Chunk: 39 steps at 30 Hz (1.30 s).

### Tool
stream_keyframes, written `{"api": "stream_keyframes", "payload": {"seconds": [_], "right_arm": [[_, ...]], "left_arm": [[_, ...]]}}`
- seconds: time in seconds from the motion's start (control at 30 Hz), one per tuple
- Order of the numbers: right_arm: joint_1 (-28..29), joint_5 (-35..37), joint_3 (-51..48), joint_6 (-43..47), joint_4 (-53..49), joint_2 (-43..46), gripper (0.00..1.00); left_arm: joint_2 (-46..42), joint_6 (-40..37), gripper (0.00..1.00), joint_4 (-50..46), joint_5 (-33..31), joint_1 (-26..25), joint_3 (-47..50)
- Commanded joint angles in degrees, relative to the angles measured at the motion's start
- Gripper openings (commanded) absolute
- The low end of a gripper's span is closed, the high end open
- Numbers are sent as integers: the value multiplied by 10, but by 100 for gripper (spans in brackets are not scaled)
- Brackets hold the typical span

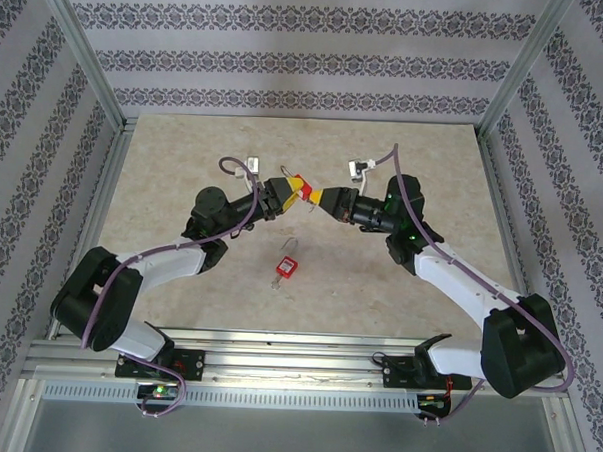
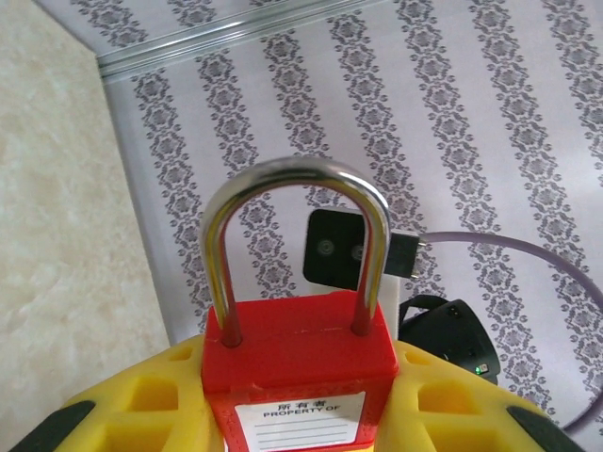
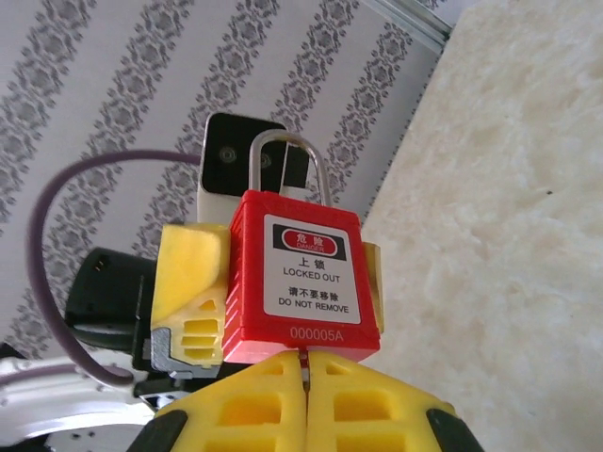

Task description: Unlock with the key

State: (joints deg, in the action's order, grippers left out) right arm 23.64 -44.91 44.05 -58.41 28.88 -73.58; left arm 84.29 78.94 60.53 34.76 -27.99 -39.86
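The robot's left gripper is clamped on the padlock's body (image 2: 300, 353), so next the right gripper leaves the key and takes hold of the body (image 3: 297, 325) to free the left gripper for the padlock's shackle.
A red padlock (image 2: 300, 363) with a steel shackle (image 2: 292, 179) is clamped between the yellow fingers of my left gripper (image 2: 300, 400), held above the table with the shackle closed. In the right wrist view the same padlock (image 3: 306, 273) shows its "LOCKED OUT" label. My right gripper (image 3: 306, 377) is pressed up against the padlock's underside, shut on the key (image 3: 304, 359), of which a thin sliver shows between the fingers. In the top view, the left gripper (image 1: 289, 190) and right gripper (image 1: 323, 198) meet at the padlock (image 1: 305, 189) over the table's middle.
A second red padlock (image 1: 285, 267) lies on the beige table (image 1: 184, 161) in front of the grippers. Patterned walls (image 1: 289, 60) and metal frame rails (image 1: 88, 62) enclose the table on three sides.
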Motion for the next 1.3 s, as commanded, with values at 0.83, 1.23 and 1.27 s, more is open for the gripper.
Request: {"api": "stream_keyframes", "payload": {"seconds": [0.83,1.23,1.27], "right_arm": [[-72,40,-9,-108,-11,22,36],[-27,82,10,189,-232,134,66],[-12,100,15,221,-251,138,67]], "left_arm": [[-17,-69,0,66,10,19,-83],[-50,-110,0,-149,25,17,-98],[-49,-110,0,-161,28,15,-101]]}}
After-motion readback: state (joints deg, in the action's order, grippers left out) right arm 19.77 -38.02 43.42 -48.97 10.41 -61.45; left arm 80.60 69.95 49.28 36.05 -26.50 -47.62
